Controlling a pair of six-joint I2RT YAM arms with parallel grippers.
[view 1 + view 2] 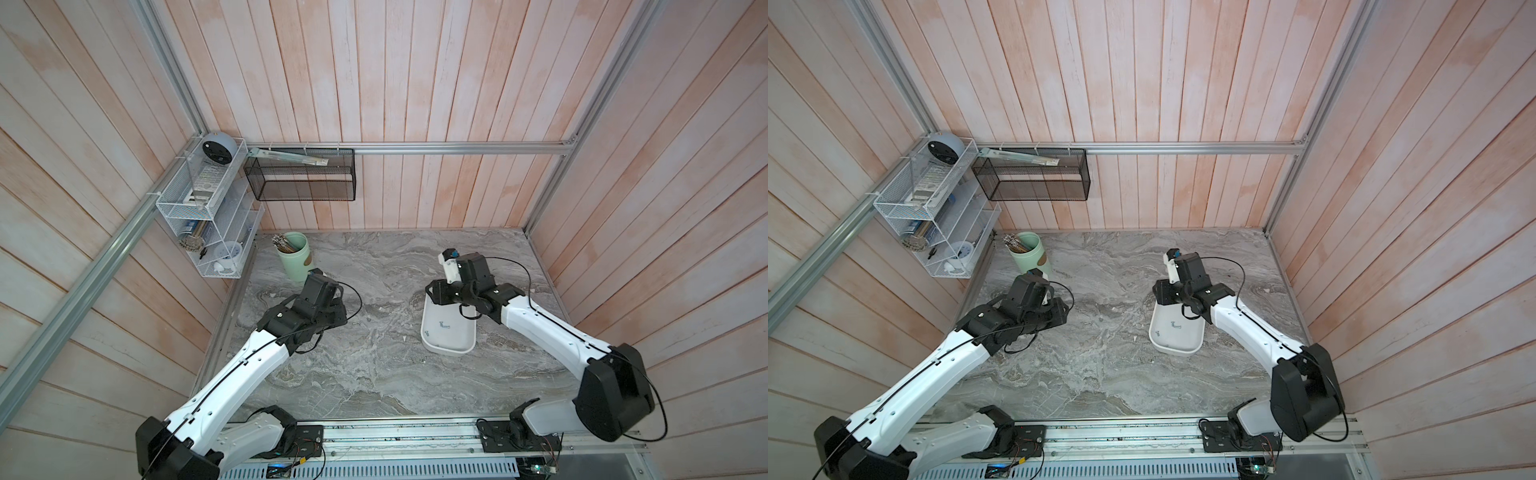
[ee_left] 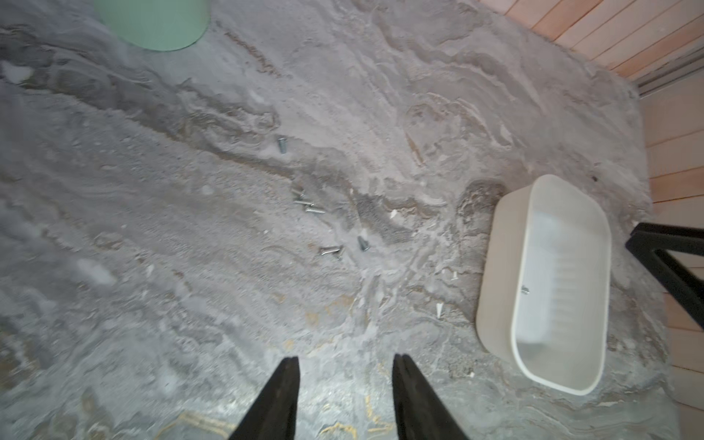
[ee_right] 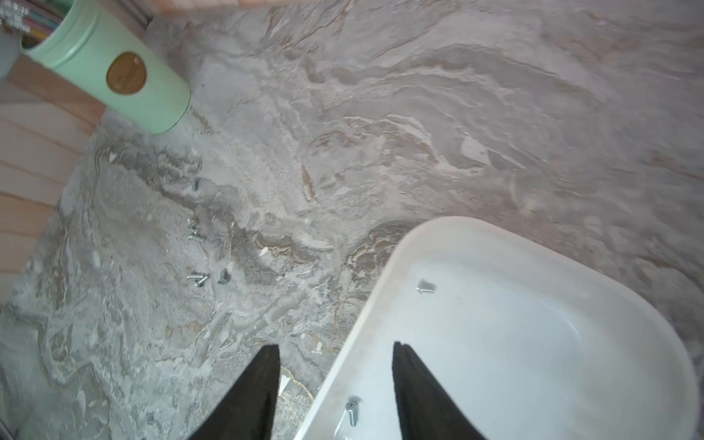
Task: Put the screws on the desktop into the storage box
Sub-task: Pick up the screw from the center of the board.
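I should back my left gripper away, since it hovers close to the scattered screws (image 2: 314,210), while my right gripper takes the screw (image 2: 364,242) nearest the storage box.
Several small silvery screws (image 2: 304,204) lie scattered on the grey marble desktop (image 1: 374,374), also seen in the right wrist view as screws (image 3: 198,278). The white storage box (image 1: 446,352) sits right of centre with two screws (image 3: 426,286) inside it. My left gripper (image 2: 344,360) is open and empty above bare desktop, short of the scattered screws. My right gripper (image 3: 335,344) is open and empty, straddling the storage box rim (image 3: 365,312), with one finger over the box and one over the desktop. A screw (image 3: 351,411) lies in the box below it.
A pale green cup (image 1: 295,257) holding sticks stands at the back left of the desktop. A black mesh basket (image 1: 299,178) and a white wire rack (image 1: 203,208) hang on the walls. Wooden walls enclose three sides.
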